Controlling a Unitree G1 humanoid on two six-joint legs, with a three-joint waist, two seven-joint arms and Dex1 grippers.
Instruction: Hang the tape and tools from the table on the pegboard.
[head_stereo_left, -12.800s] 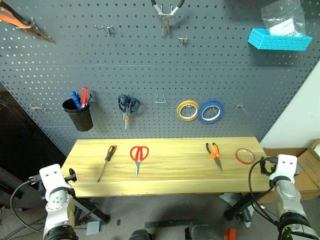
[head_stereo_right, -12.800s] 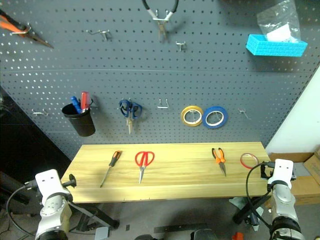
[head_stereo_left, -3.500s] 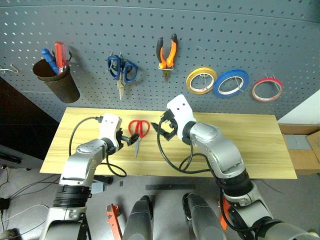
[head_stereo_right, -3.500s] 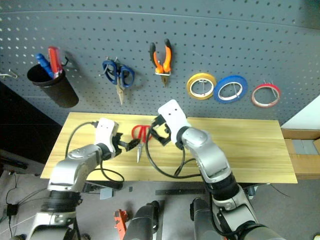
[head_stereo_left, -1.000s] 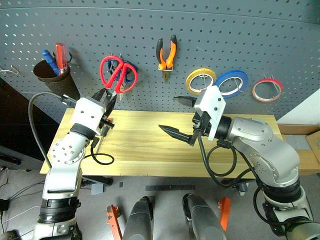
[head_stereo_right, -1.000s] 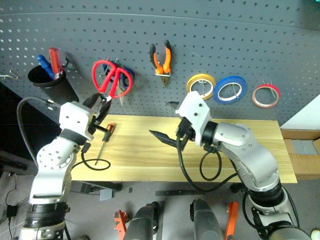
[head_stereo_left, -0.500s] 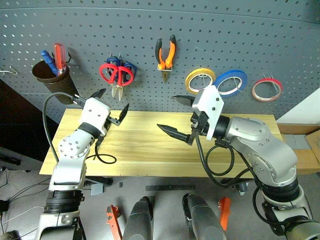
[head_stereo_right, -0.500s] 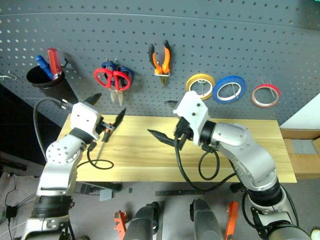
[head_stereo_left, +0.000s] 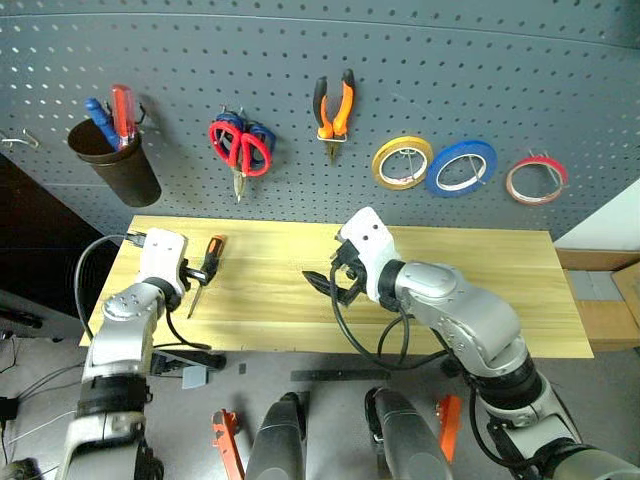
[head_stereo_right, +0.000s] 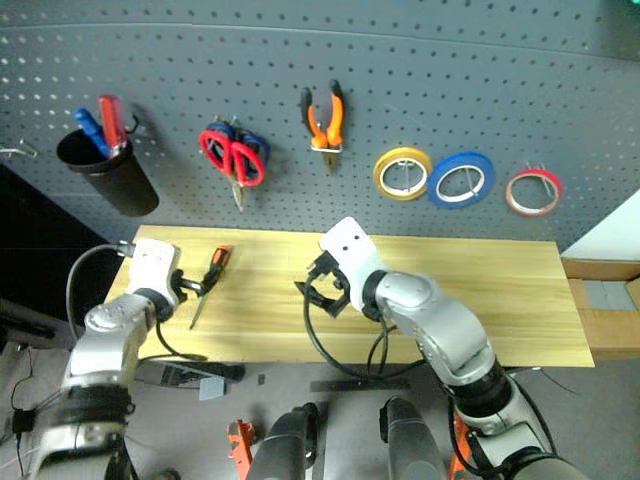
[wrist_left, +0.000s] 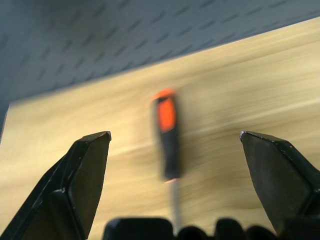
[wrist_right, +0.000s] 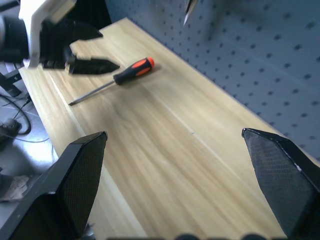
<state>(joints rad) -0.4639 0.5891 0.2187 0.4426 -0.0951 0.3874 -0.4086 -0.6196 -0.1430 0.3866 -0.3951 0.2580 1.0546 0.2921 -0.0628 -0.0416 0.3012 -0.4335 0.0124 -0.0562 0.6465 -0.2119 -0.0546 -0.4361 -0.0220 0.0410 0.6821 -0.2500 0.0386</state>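
The screwdriver's handle (wrist_left: 168, 131) is straight and centered in my open fingers, so my left gripper should keep going down and close on the handle's end (wrist_left: 171, 171) next to the metal rod.
The black-and-orange screwdriver (head_stereo_left: 207, 268) lies on the table (head_stereo_left: 490, 300) near its left end. My left gripper (head_stereo_left: 196, 274) is above the tabletop, open, with the screwdriver handle (wrist_left: 167, 131) below and beyond its spread fingers and not gripped. My right gripper (head_stereo_left: 331, 286) hovers open and empty over the table's middle. On the pegboard (head_stereo_left: 450, 60) hang the red-handled scissors (head_stereo_left: 241, 149), the orange pliers (head_stereo_left: 333, 106) and the red tape (head_stereo_left: 535, 180).
Blue-handled scissors (head_stereo_left: 262, 135) hang behind the red ones. A black cup (head_stereo_left: 113, 160) with a red and a blue screwdriver hangs at the left. Yellow tape (head_stereo_left: 402, 162) and blue tape (head_stereo_left: 461, 166) hang beside the red ring. A cardboard box (head_stereo_left: 610, 290) stands at the right.
My left gripper opened and let go of the red scissors, which now hang on the pegboard. It then moved over the screwdriver. My right gripper sank and moved left over the table.
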